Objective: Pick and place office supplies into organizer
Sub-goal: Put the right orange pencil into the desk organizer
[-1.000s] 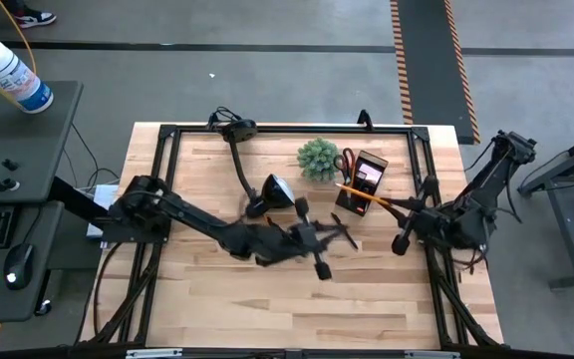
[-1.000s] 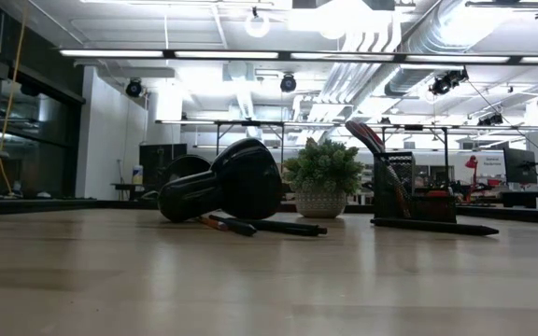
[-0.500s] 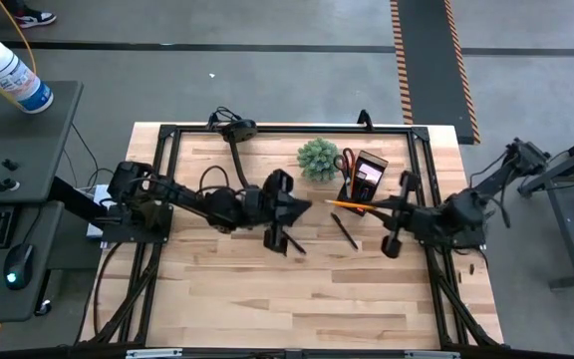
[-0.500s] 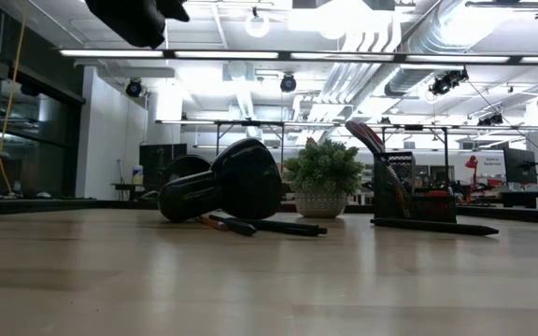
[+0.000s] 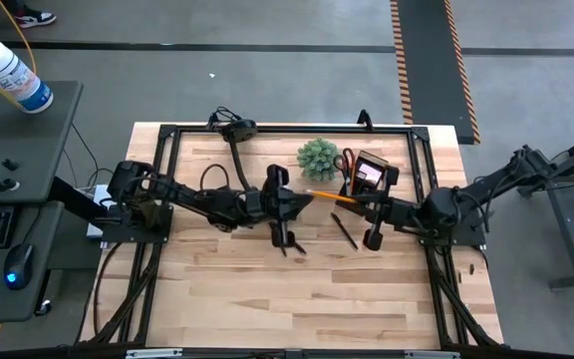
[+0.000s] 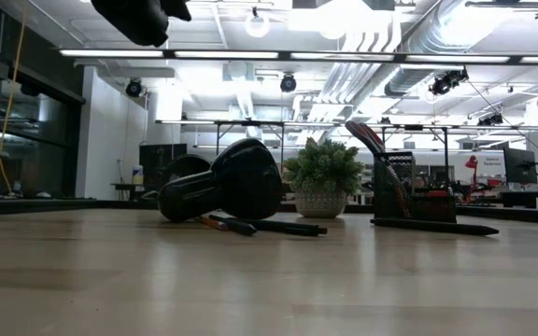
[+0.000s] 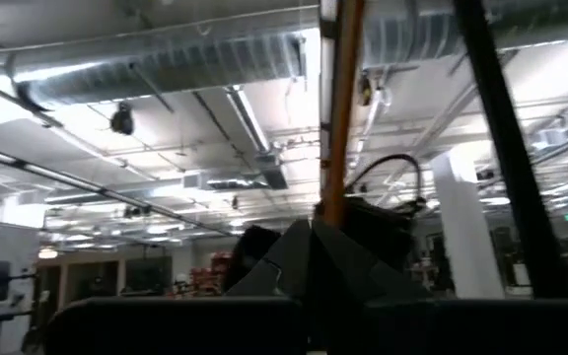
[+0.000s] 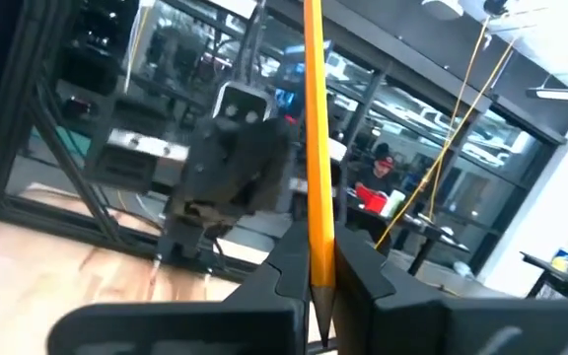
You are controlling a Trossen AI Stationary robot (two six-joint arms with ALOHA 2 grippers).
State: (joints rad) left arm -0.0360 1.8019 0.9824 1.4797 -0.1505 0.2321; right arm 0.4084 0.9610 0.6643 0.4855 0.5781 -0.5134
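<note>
The orange pencil lies past my left gripper's shut fingers, so they should open and close around the pencil's far end before my right gripper releases it.
An orange pencil spans the gap between both grippers above the table's middle. My left gripper reaches in from the left, shut and empty, and my right gripper from the right, shut on the pencil. The black organizer stands near the far edge and holds the red-handled scissors and a pink pad. A dark pen lies flat on the wood in front of the organizer. My left gripper has the pencil passing over its shut, empty fingers, lifted clear of the table. The fingers themselves hide the place of contact. The fingers are near the pencil's left end, not yet holding it. My right gripper pinches the pencil's right end between its two fingers. The pencil runs on past them toward the left gripper, slanting upward, clear of the table.
A green plant stands left of the organizer. The black lamp rises from the far edge, its head low over the table, partly under my left arm. More pens lie by the lamp head. Bare wood fills the near half.
My left gripper rose from the table's middle, drew back toward the left and far edges and turned to face the right arm. My right gripper carried the orange pencil from beside the organizer toward the table's left. The pencil's free end now reaches the left gripper.
</note>
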